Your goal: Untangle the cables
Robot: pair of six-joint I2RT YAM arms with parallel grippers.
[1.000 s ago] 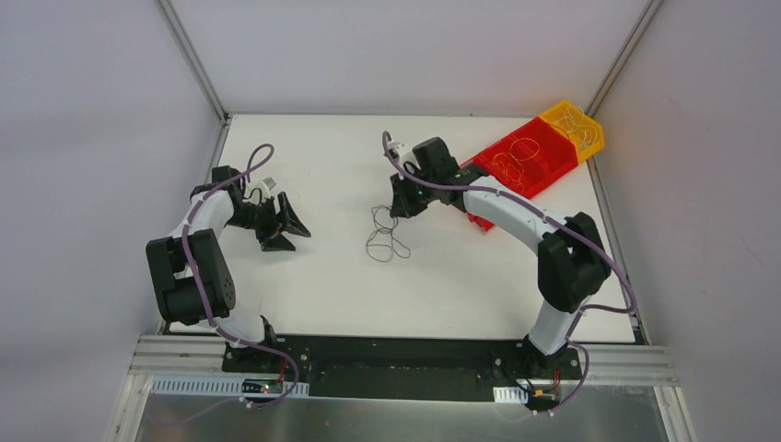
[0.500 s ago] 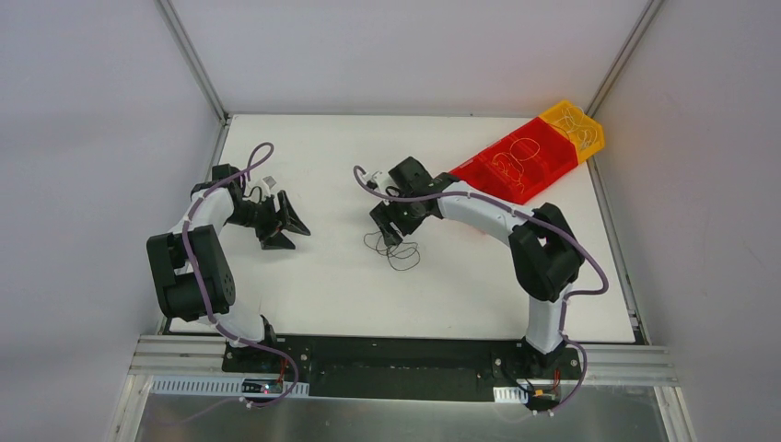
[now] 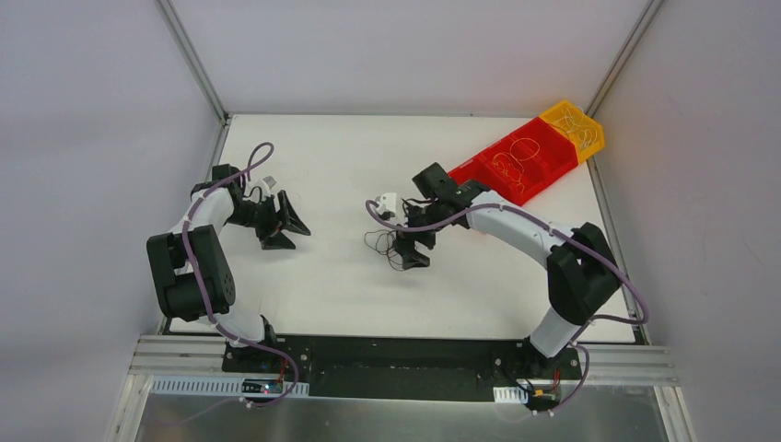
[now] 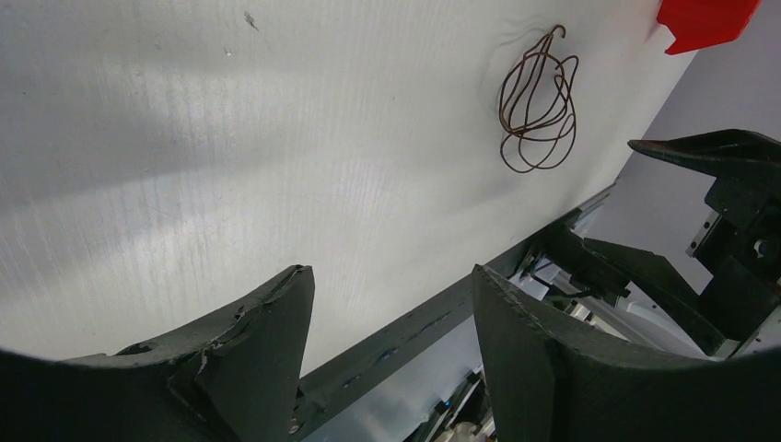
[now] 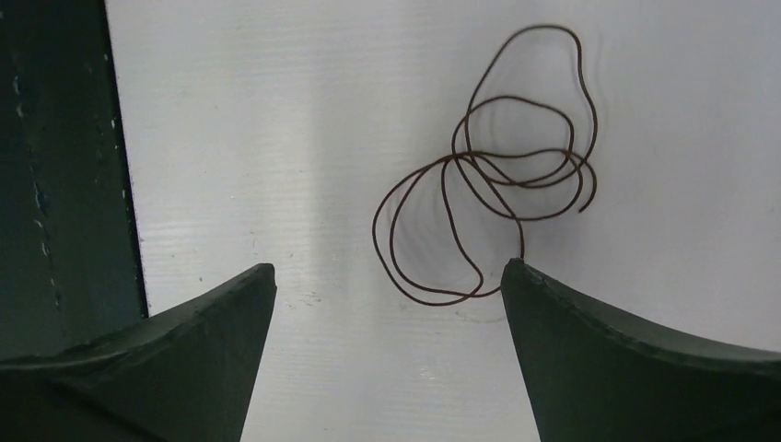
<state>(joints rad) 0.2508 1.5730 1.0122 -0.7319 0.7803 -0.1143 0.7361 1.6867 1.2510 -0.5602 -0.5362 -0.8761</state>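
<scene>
The dark cable (image 3: 378, 242) lies apart from other cables, ahead of the open fingers of the robot's right gripper, so the robot should go on moving down until the fingers are on either side of its crossed loops (image 5: 460, 157).
One thin dark cable (image 5: 497, 175) lies in loose loops on the white table (image 3: 332, 295), apart from both grippers. My right gripper (image 5: 387, 267) hovers just short of it, open wide, with nothing between its fingers. From above, that gripper (image 3: 412, 250) sits mid-table with the cable (image 3: 379, 243) at its left side. My left gripper (image 3: 281, 226) rests open and empty at the left, and its wrist view shows its jaws (image 4: 389, 272) apart, with the cable (image 4: 539, 110) far off. More thin cables lie in the red bin (image 3: 516, 158).
The red bin and a yellow bin (image 3: 573, 127) with wire loops sit at the far right corner. White walls and metal posts enclose the table. A black rail (image 3: 396, 354) runs along the near edge by the arm bases.
My right gripper went from shut on the cable to wide open and swung toward the near side. The cable dropped and now lies on the table. The left arm stayed still.
</scene>
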